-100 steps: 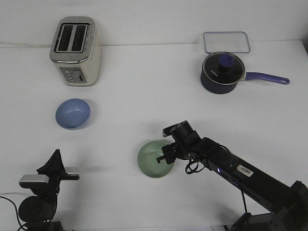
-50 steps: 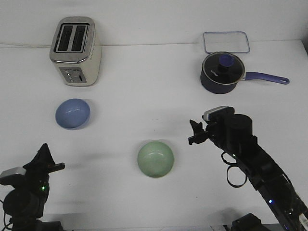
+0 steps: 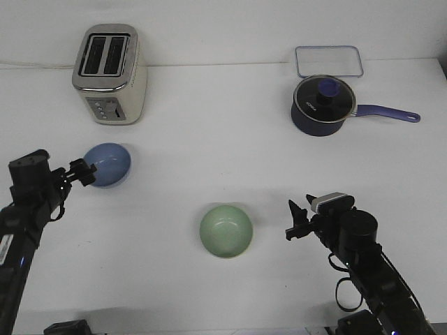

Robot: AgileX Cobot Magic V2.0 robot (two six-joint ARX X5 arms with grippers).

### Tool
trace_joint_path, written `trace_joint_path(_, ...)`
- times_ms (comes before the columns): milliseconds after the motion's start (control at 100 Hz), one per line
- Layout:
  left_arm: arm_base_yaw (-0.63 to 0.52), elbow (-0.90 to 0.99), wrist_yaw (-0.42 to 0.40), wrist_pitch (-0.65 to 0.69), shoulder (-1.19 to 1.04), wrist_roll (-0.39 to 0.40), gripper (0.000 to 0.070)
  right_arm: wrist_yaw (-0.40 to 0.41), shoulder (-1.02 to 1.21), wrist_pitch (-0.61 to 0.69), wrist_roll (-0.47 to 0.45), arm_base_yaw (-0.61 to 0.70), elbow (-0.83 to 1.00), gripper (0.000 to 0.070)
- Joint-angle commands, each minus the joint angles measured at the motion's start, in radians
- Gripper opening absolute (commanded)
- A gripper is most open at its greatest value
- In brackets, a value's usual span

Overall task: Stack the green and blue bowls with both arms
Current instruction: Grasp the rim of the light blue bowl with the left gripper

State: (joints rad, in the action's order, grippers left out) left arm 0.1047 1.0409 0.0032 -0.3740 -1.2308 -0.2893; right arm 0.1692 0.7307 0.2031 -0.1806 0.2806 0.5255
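When I lower the blue bowl [image 3: 110,165] into the green bowl, the blue bowl should hide the green one completely: their round rims [image 3: 226,206] look equally wide.
The periwinkle blue bowl [image 3: 110,164] sits upright on the white table, left of centre, in front of the toaster. My left gripper [image 3: 83,172] is at the bowl's left rim with its fingers spread; I cannot tell whether it touches the rim. The sage green bowl [image 3: 225,231] sits upright and empty at the middle front of the table. My right gripper [image 3: 293,220] is open and empty, a short way to the right of the green bowl and clear of it.
A cream and steel toaster [image 3: 110,75] stands at the back left. A dark navy saucepan [image 3: 323,107] with a purple handle stands at the back right, with a clear lidded container [image 3: 329,61] behind it.
My right gripper has drawn away from the green bowl's rim to the right and back toward the front. My left arm has risen and reached forward to the blue bowl's left rim.
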Motion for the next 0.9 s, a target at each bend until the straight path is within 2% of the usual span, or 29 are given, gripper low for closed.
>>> trace_joint_path(0,0.002,0.055,0.005,-0.016,-0.073,0.054,0.0687,0.016,0.003,-0.019,-0.010,0.004,0.012,0.0334)
trace_joint_path(110,0.010,0.113,0.005,-0.037,-0.182,0.098,0.0687,0.017,0.002,-0.030,-0.010,0.004,0.012,0.0334)
trace_joint_path(400,0.015,0.165,0.023,-0.028,-0.391,0.117,0.0686,0.017,0.003,-0.023,-0.002,0.004,0.012,0.0334)
trace_joint_path(500,0.016,0.165,0.023,-0.003,-0.440,0.120,0.0622,0.017,0.003,-0.023,-0.002,0.004,0.012,0.0334)
trace_joint_path(580,0.016,0.165,0.028,0.010,-0.470,0.119,0.0608,0.017,0.003,-0.022,-0.002,0.004,0.012,0.0334)
trace_joint_path(620,0.016,0.165,0.028,0.011,-0.481,0.116,0.0549,0.017,0.003,-0.022,-0.002,0.004,0.012,0.0334)
trace_joint_path(660,0.018,0.165,0.028,0.010,-0.490,0.114,0.0441,0.017,0.003,-0.022,-0.002,0.004,0.012,0.0334)
trace_joint_path(769,0.019,0.165,0.028,0.011,-0.495,0.116,0.0006,0.017,0.003,-0.022,-0.002,0.004,0.012,0.0334)
trace_joint_path(889,0.021,0.183,0.045,-0.005,-0.494,0.133,0.0012,0.016,0.003,-0.022,-0.002,0.004,0.012,0.0334)
